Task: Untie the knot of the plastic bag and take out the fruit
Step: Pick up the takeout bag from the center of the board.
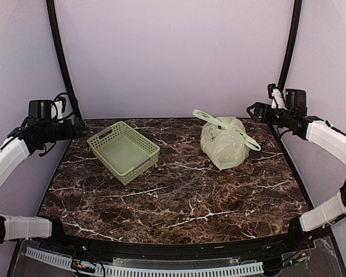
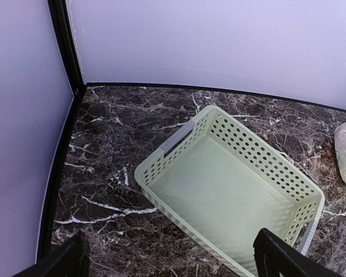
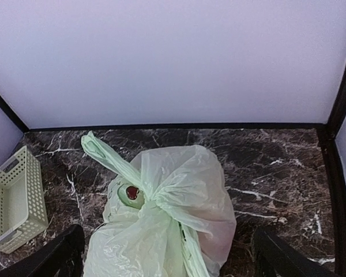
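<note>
The plastic bag's knot [image 3: 154, 200] lies uncovered on top and faces the open fingers of the robot's right gripper, so that gripper should keep moving toward the knot until its fingers close around the bunched plastic [image 1: 226, 124].
The pale green plastic bag [image 1: 224, 143] sits tied on the marble table at the back right. Its knot [image 1: 221, 123] is on top, with the loop handles sticking out to either side. In the right wrist view the bag [image 3: 184, 225] fills the lower middle, with the knot [image 3: 147, 199] bunched at its centre. The fruit is mostly hidden inside; a dark red and green patch shows beside the knot. My right gripper [image 1: 255, 109] [image 3: 167, 271] is open and empty, raised above and right of the bag. My left gripper [image 1: 81, 129] [image 2: 173, 268] is open and empty, raised over the table's left edge.
An empty pale green perforated basket [image 1: 123, 151] stands at the back left; it also shows in the left wrist view [image 2: 161, 158] and in the right wrist view [image 3: 14, 202]. Pale walls and black corner posts [image 1: 60, 52] enclose the table.
</note>
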{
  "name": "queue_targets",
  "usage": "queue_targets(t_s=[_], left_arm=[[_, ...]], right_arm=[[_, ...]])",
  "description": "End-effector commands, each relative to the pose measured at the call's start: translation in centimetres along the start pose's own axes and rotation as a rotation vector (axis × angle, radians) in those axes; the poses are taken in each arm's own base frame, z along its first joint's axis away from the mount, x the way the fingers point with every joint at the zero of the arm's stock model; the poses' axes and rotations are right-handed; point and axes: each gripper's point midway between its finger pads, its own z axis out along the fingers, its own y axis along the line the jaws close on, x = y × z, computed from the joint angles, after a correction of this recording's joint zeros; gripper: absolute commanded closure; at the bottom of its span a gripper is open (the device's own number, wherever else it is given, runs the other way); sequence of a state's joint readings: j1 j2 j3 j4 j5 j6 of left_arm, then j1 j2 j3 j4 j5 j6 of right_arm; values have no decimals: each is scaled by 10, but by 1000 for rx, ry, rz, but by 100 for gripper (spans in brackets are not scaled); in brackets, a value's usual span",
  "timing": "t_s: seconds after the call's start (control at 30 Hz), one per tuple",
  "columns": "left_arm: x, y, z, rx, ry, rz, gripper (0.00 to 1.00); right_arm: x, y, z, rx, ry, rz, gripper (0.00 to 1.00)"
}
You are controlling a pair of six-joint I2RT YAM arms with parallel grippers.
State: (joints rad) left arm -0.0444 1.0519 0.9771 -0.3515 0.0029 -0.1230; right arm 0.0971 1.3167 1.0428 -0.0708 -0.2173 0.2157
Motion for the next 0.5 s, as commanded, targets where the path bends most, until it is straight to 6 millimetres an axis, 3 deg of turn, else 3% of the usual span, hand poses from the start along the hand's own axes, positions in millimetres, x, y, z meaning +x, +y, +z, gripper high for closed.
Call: queue_targets(t_s=[0.0, 0.07, 0.13, 0.33, 0.47], left_arm=[[12, -17, 2, 98, 29, 19, 1], [11, -19, -1, 111, 25, 13, 1], [10, -19, -4, 110, 13, 14, 1], [11, -17, -9, 103, -8, 18, 1], [13, -17, -7, 103, 1, 20, 1]], right_arm=[[14, 28, 26, -128, 173, 37, 1], [6, 39, 42, -126, 204, 21, 1], [10, 42, 61, -110, 267, 14, 1], [49, 51, 102, -59, 435, -6, 1], [82, 47, 122, 7, 520, -32, 1]])
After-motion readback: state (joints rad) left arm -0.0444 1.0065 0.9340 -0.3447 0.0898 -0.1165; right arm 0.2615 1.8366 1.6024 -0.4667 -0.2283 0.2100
